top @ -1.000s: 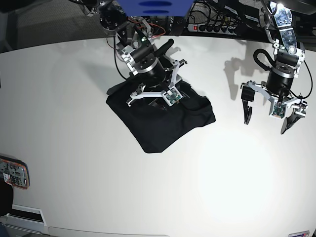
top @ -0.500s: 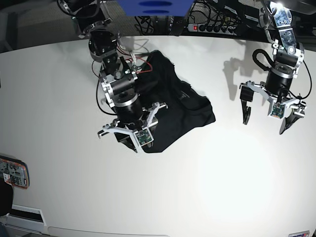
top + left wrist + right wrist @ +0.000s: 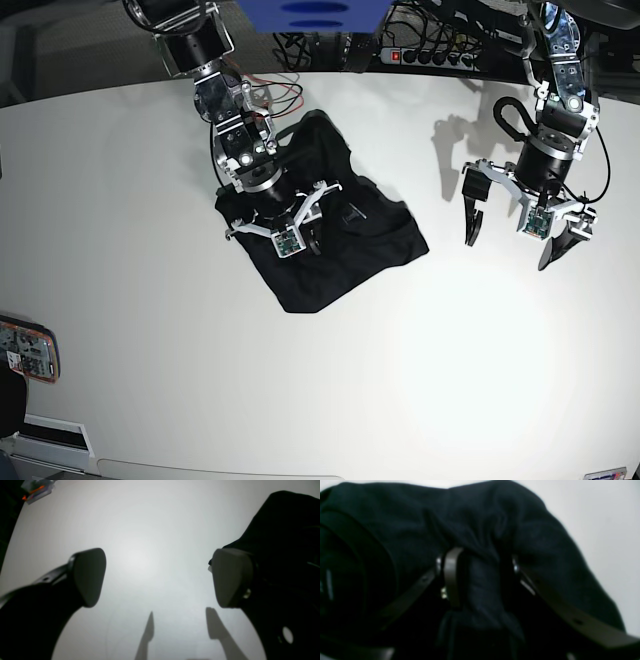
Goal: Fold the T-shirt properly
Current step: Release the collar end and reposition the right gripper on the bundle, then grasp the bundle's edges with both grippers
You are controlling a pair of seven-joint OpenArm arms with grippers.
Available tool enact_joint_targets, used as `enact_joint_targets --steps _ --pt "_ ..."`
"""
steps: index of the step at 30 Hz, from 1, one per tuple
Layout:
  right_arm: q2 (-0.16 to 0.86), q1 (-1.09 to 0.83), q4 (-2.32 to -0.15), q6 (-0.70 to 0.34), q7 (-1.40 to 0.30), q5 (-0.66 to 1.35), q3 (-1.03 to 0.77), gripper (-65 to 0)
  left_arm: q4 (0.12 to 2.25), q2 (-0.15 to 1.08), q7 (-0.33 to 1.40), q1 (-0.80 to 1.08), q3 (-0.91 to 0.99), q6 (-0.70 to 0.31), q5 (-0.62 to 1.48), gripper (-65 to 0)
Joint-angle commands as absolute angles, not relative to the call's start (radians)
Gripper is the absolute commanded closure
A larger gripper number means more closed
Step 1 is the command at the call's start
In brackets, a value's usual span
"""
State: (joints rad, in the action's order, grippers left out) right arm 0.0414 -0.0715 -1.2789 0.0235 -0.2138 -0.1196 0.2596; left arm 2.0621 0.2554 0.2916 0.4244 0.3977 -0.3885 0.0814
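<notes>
My right gripper is at a fold amid the bunched T-shirt (image 3: pixel 482 580), so it should shift to the T-shirt's far edge (image 3: pixel 264 286) and spread the T-shirt with my left gripper.
The black T-shirt (image 3: pixel 350 235) lies bunched on the white table, with a raised hump at its back. My right gripper (image 3: pixel 300 232) sits over the shirt's left half. In the right wrist view the right gripper (image 3: pixel 482 580) is shut on a pinched fold of the T-shirt (image 3: pixel 495 517), with cloth draped over both fingers (image 3: pixel 451 575). My left gripper (image 3: pixel 508 250) hangs open and empty above bare table, to the right of the shirt. In the left wrist view the left gripper (image 3: pixel 160 580) is wide open, with the T-shirt (image 3: pixel 287 530) at the right edge.
A red-cased phone (image 3: pixel 25 352) lies at the table's left edge. A power strip (image 3: pixel 430 55) and cables sit beyond the back edge, with a blue panel (image 3: pixel 310 12) above. A small orange-marked item (image 3: pixel 37 490) shows far off in the left wrist view.
My right arm came down over the shirt's left half, and the cloth shifted with it. My left arm moved a little left toward the shirt, still open.
</notes>
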Motion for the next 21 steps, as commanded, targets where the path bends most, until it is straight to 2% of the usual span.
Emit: enact_joint_targets --steps 1,6,12,15,21 --pt "0.054 -0.091 -1.230 0.047 -0.380 -0.116 0.248 -22.9 2.077 0.262 0.263 0.426 0.401 -0.383 0.091 -65.0" --pt "0.054 -0.091 -1.224 0.047 -0.372 -0.116 0.248 -22.9 2.077 0.260 0.263 0.426 0.378 -0.383 0.091 -65.0" --pt "0.054 -0.084 -1.233 0.047 -0.423 -0.116 0.248 -22.9 2.061 0.260 0.265 0.435 0.183 -0.383 0.091 -65.0" --pt "0.054 -0.084 -1.314 0.047 -0.472 -0.116 0.248 -22.9 2.051 0.262 0.265 0.443 0.085 -0.383 0.084 -65.0" --pt "0.058 -0.082 -1.488 0.047 -0.564 -0.114 0.237 -22.9 2.051 0.268 0.265 0.467 0.070 -0.383 0.085 -65.0"
